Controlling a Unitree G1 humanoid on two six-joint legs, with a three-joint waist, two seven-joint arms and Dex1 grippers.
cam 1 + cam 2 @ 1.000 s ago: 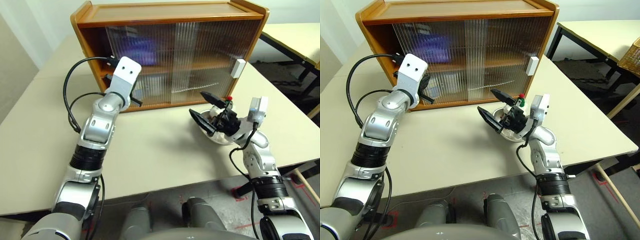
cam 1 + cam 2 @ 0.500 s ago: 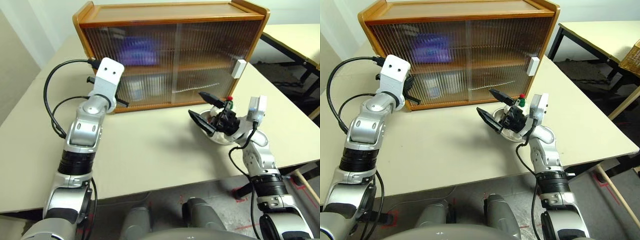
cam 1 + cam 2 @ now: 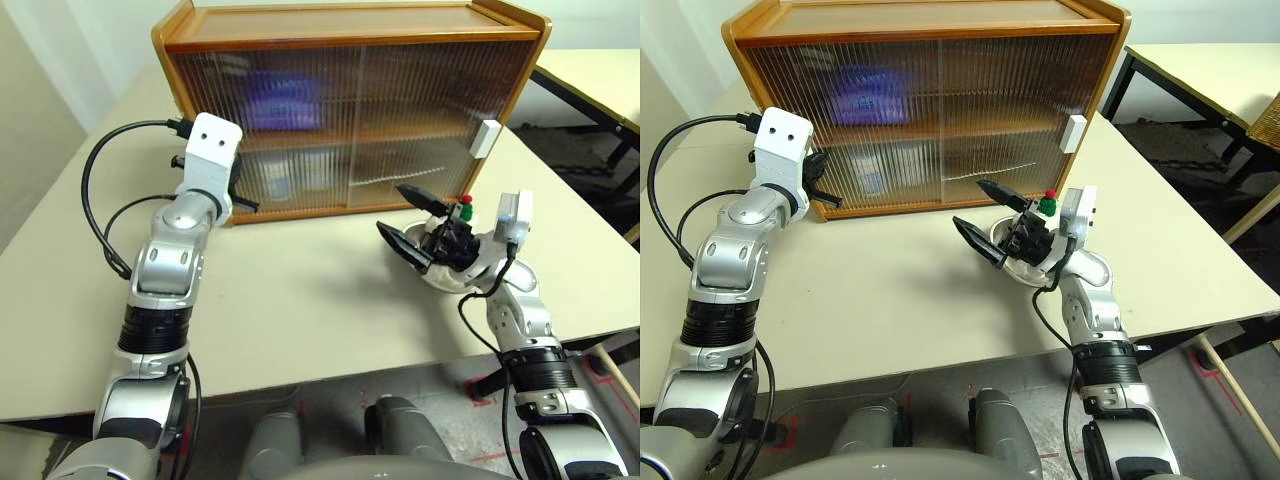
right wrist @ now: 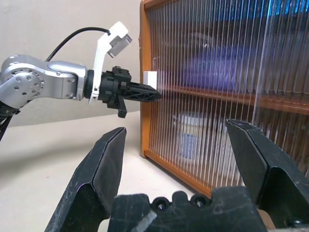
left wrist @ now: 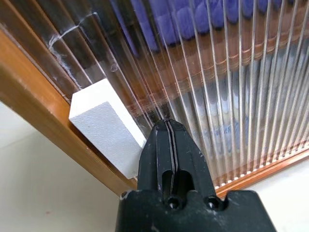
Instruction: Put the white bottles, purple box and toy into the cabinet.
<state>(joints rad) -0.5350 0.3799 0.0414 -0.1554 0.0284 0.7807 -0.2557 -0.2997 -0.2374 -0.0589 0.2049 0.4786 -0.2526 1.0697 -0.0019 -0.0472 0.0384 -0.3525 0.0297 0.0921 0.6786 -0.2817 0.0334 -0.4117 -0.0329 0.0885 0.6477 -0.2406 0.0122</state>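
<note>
The door [image 3: 432,125] near my right gripper will slide across the other door when I push its handle, because the ribbed doors overlap at a middle seam [image 3: 356,125].
The wooden cabinet [image 3: 350,25] stands at the back of the table with both ribbed doors drawn across its front. My left gripper [image 5: 166,123] is shut, its tip against the left door beside the white handle [image 5: 106,123]. Blurred behind the doors are the purple box [image 3: 280,100] on the upper shelf and a white bottle [image 3: 868,175] on the lower one. My right gripper [image 3: 392,208] hovers open and empty in front of the cabinet's right half. Just behind that hand, the toy's red pompom and green hat [image 3: 465,207] poke out; the rest of it is hidden.
A shallow metal dish [image 3: 428,276] lies on the table under my right hand. The right door's white handle [image 3: 487,138] juts out at the cabinet's right end. Another table [image 3: 1210,60] and a wicker basket [image 3: 1265,120] stand to the back right.
The left door has slid left and now covers the opening at the cabinet's left end. My left gripper moved left with it. The right arm has kept still.
</note>
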